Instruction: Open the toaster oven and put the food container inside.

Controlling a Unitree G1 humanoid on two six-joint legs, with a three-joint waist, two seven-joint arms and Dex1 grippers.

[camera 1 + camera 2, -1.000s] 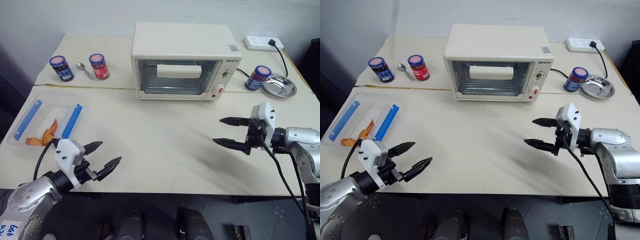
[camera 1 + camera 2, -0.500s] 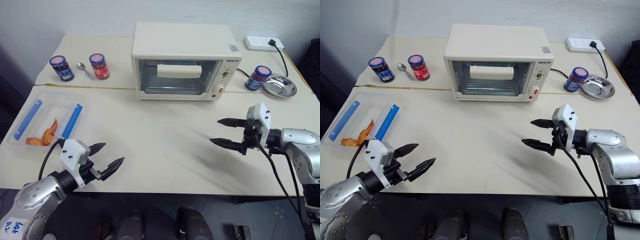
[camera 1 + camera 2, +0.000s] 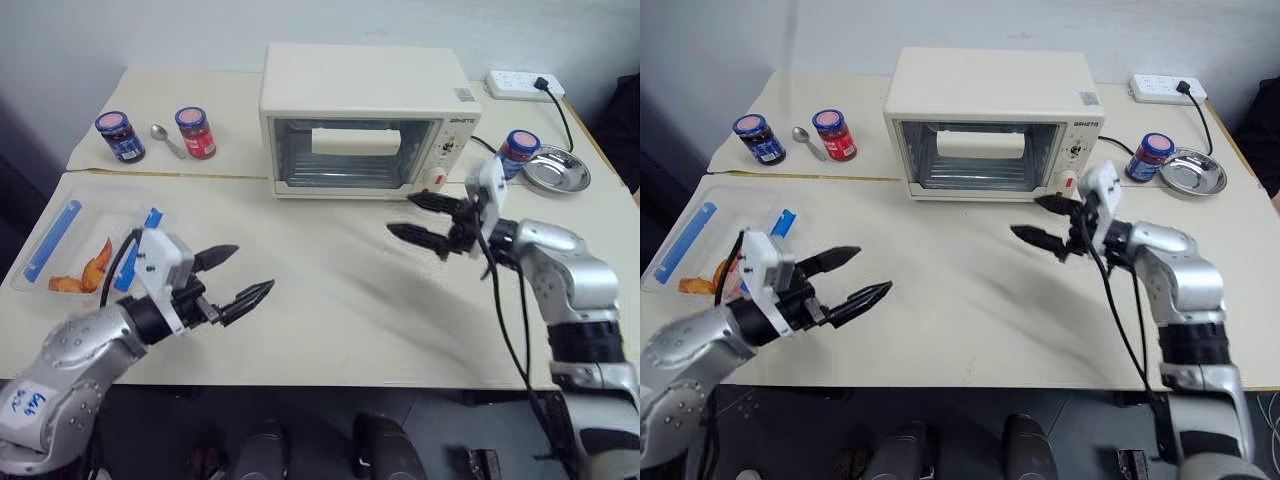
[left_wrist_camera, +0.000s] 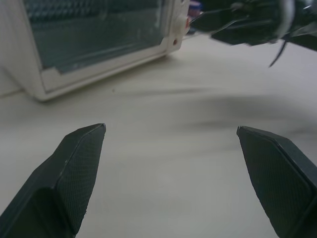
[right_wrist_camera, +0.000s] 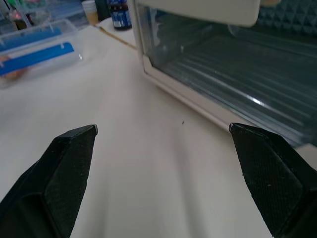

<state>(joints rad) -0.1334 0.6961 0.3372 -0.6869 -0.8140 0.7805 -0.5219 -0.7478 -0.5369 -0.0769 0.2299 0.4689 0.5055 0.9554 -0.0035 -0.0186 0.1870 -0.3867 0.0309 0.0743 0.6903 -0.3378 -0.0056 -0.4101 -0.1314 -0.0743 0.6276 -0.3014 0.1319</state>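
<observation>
The robot's right gripper is in the space (image 3: 375,215) where the glass door folds down, so it should move back while the left gripper lowers the door (image 3: 355,142).
The cream-white toaster oven (image 3: 360,110) stands at the back middle of the table with its glass door shut and its handle (image 3: 356,140) across the top of the door. The clear food container (image 3: 75,240), with blue clips and orange food, lies at the table's left edge. My left gripper (image 3: 254,268) hovers open just right of the container, pointing toward the oven (image 4: 94,39). My right gripper (image 3: 398,213) is open and empty, in front of the oven's lower right corner (image 5: 223,64), a little short of the door.
Two jars (image 3: 120,136) (image 3: 195,132) and a spoon (image 3: 168,138) sit at the back left. A third jar (image 3: 517,150), a steel dish (image 3: 556,168) and a power strip (image 3: 518,84) with its cable are at the back right.
Both arms have risen. The right gripper swung left and forward toward the oven's front. The left gripper moved up and to the right, away from the table's near edge.
</observation>
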